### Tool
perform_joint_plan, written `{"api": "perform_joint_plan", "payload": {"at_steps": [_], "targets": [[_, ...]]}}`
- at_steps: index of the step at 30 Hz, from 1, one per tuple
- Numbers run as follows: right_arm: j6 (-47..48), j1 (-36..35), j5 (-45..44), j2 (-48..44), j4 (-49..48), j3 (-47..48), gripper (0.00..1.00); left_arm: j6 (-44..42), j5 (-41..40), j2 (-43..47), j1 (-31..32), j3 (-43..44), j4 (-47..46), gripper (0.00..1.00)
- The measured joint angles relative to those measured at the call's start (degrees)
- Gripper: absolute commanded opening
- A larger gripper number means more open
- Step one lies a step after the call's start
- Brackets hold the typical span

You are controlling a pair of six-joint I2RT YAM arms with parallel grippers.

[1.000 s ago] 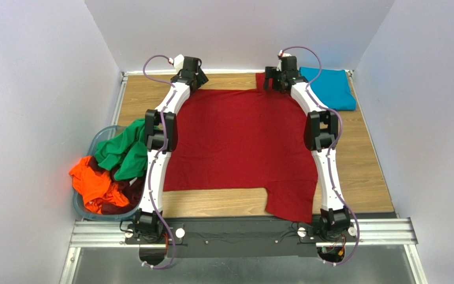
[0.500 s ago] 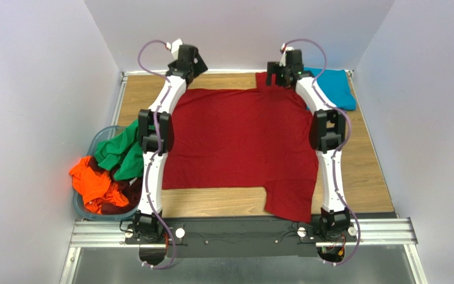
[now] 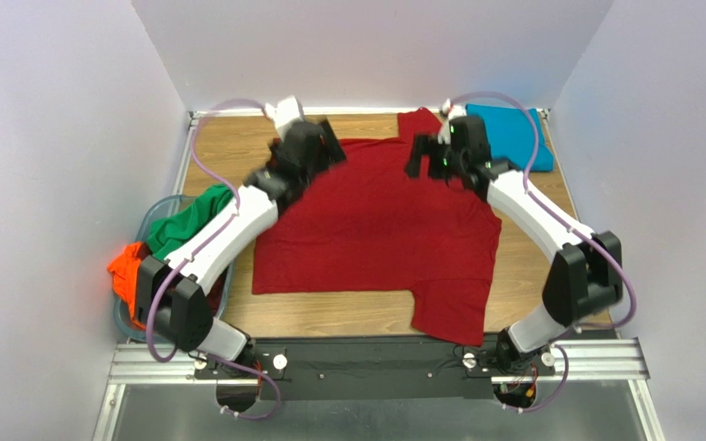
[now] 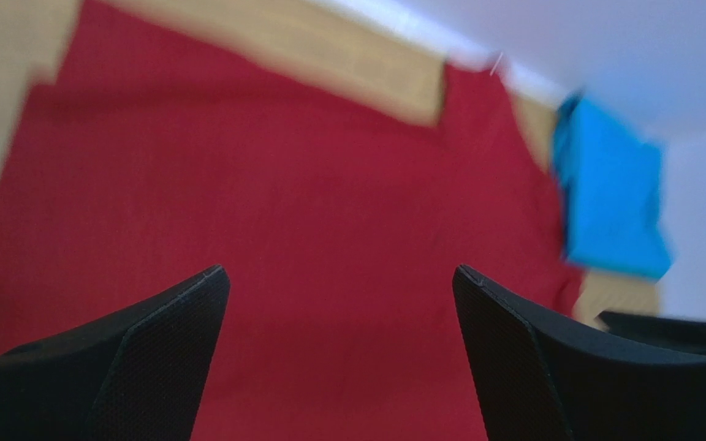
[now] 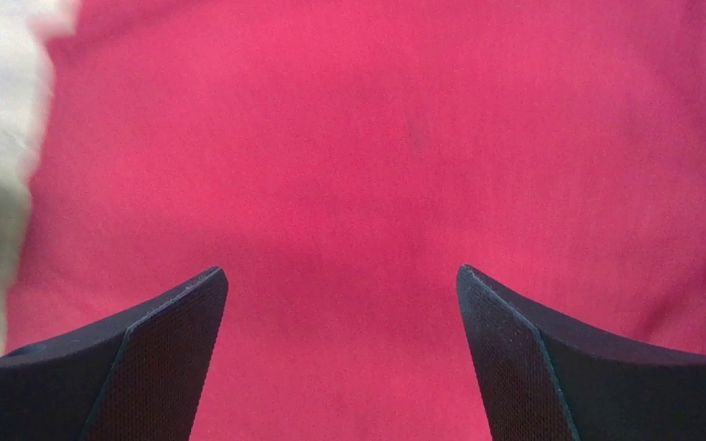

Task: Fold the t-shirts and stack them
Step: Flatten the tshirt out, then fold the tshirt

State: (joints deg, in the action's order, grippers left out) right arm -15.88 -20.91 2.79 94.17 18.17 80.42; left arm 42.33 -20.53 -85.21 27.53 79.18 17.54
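Observation:
The dark red t-shirt is flat, and its near hem corner is clear of the bin. My left gripper should keep going there and close on the t-shirt's near edge.
A dark red t-shirt (image 3: 375, 230) lies spread flat on the wooden table, one sleeve hanging toward the near edge. My left gripper (image 3: 329, 152) hovers over its far left part, open and empty. Over the far right part is my right gripper (image 3: 418, 158), also open and empty. The left wrist view shows the red cloth (image 4: 283, 202) between the wide-apart tips of the left gripper (image 4: 338, 276). In the right wrist view the right gripper (image 5: 340, 274) hangs over red cloth (image 5: 375, 138). A folded teal-blue t-shirt (image 3: 513, 133) (image 4: 610, 202) lies at the far right corner.
A clear bin (image 3: 125, 323) at the table's left edge holds a green t-shirt (image 3: 186, 230), an orange t-shirt (image 3: 140, 280) and some dark red cloth. White walls close in the back and both sides. Bare wood (image 3: 550, 266) shows right of the red shirt.
Both arms have drawn back from the far edge toward the shirt's upper middle, elbows swinging outward. Both grippers stay open. The shirt lies much as before.

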Motion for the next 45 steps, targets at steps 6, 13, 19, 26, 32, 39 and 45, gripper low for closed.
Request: {"api": "perform_joint_plan", "payload": {"at_steps": [6, 13, 19, 26, 32, 39, 45], "targets": [[-5.92, 0.57, 0.57, -13.4, 1.51, -24.87, 1.0, 9.14, -0.76, 5.01, 11.96, -22.86, 4.83, 0.98], [-9.7, 0.63, 0.48, -31.71, 0.26, -33.42, 1.0, 26.14, 0.46, 16.72, 20.79, -35.17, 12.11, 0.98], [-9.92, 0.63, 0.5, -34.8, -0.42, -36.15, 1.0, 40.28, 1.92, 22.75, 20.92, -44.92, 16.52, 0.98], [-9.09, 0.63, 1.14, -34.07, -0.42, -37.44, 1.0, 54.05, 0.11, 24.28, 19.54, -46.49, 23.76, 0.99], [-8.55, 0.63, 1.38, -34.42, -0.44, -37.53, 1.0, 56.76, -0.46, 22.18, 13.05, -46.51, 24.59, 0.98], [-8.48, 0.63, 1.07, -35.63, -0.46, -37.53, 1.0, 58.49, -0.55, 17.16, 11.63, -45.33, 25.27, 0.76], [-8.48, 0.63, -0.24, -35.63, -0.46, -37.55, 1.0, 58.14, -0.68, 13.94, 10.43, -44.02, 25.29, 0.53]]}}
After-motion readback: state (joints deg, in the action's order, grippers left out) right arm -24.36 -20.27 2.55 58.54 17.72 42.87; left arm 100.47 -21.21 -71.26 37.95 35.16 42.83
